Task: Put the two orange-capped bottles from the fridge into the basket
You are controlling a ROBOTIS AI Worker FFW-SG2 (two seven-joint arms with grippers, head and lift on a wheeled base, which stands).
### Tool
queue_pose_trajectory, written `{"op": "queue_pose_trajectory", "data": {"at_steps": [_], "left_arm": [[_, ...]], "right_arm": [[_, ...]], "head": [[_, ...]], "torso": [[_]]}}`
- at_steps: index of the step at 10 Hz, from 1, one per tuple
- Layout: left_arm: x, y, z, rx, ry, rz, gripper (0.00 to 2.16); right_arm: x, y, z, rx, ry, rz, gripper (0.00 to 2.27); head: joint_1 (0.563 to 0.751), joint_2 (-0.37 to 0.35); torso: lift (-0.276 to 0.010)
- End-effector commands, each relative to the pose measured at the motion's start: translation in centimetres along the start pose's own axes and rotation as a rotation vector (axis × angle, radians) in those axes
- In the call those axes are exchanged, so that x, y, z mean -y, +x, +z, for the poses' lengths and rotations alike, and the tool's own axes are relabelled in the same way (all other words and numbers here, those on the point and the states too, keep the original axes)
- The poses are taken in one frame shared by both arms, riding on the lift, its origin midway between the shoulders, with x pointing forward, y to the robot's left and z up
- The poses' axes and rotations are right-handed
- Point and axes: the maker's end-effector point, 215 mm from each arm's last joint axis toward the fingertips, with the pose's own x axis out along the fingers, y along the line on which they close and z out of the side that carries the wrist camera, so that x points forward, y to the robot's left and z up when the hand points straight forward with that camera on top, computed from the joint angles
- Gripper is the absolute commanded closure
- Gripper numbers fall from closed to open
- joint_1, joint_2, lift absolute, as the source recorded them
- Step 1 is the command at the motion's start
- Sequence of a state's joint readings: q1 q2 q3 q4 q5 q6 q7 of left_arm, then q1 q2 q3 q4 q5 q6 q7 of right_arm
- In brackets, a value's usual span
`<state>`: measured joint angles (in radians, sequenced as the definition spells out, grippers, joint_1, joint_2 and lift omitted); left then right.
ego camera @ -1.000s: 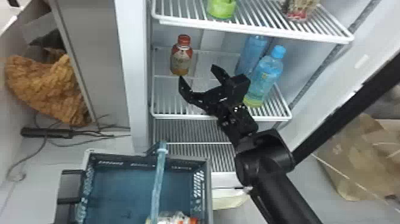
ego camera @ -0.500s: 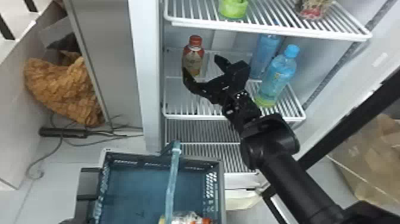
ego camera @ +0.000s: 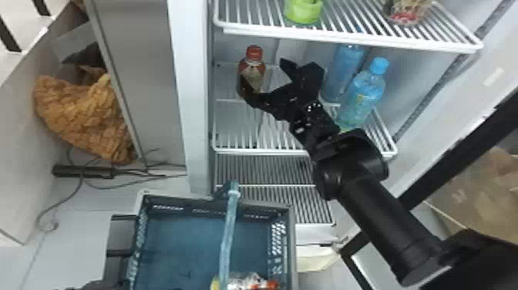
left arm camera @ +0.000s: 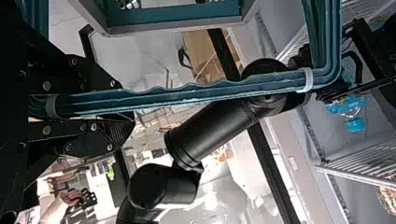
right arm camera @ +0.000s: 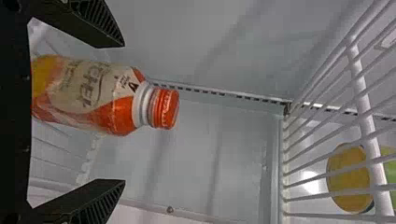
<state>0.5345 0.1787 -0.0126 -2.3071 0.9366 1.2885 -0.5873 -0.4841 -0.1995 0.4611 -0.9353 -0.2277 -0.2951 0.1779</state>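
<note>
Plain fridge's side (right arm camera: 216,140) can be seen around the orange cap, so I expect the shelf behind the orange-capped bottle (ego camera: 251,72) to be empty when I lift the bottle out.
In the head view my right gripper (ego camera: 265,73) stands open at the orange-capped bottle (ego camera: 252,79), one finger overlapping its left side. The right wrist view shows the upright bottle (right arm camera: 88,93) between the spread fingers of my right gripper (right arm camera: 122,113), with a gap to each fingertip. My left gripper (left arm camera: 125,105) is shut on the teal handle (left arm camera: 187,93) of the basket. Below the fridge shelf is the basket (ego camera: 291,247), holding a wrapped item with an orange-red end (ego camera: 272,284) near the bottom edge.
Two blue bottles (ego camera: 362,94) stand right of my right gripper, behind its wrist. A wire shelf (ego camera: 347,40) is above, bearing a green container (ego camera: 303,11). The fridge's left wall edge (ego camera: 192,96) is beside the orange-capped bottle.
My right gripper has moved left and in to the orange-capped bottle, its fingers staying open. The head view has shifted, so fridge and basket appear farther right. My left gripper has stayed shut on the basket handle.
</note>
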Motion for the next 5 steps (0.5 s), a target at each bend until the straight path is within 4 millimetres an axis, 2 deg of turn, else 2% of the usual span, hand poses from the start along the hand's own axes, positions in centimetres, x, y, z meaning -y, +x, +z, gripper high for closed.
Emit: {"op": "queue_pose_trajectory", "data": {"at_steps": [1,3,4,5], "left_arm": [[0.0,0.1,0.1,-0.001,0.003,-0.002,1.2],[0.1,0.4,0.3,-0.002,0.008,-0.009,1.2],[0.1,0.4,0.3,-0.002,0.005,-0.009,1.2],[0.1,0.4,0.3,-0.002,0.005,-0.011,1.2]], "right_arm": [[0.1,0.7,0.3,-0.001,-0.001,0.006,0.0],[-0.5,1.4,-0.2,-0.017,0.023,0.022,0.16],[-1.0,1.6,-0.8,-0.035,0.029,0.034,0.36],[-1.1,1.5,-1.1,-0.041,0.037,0.032,0.82]], "head": [[0.695,-0.164],[0.695,-0.161],[0.695,-0.158],[0.695,-0.153]], "torso": [[-0.235],[-0.235],[-0.235],[-0.235]]}}
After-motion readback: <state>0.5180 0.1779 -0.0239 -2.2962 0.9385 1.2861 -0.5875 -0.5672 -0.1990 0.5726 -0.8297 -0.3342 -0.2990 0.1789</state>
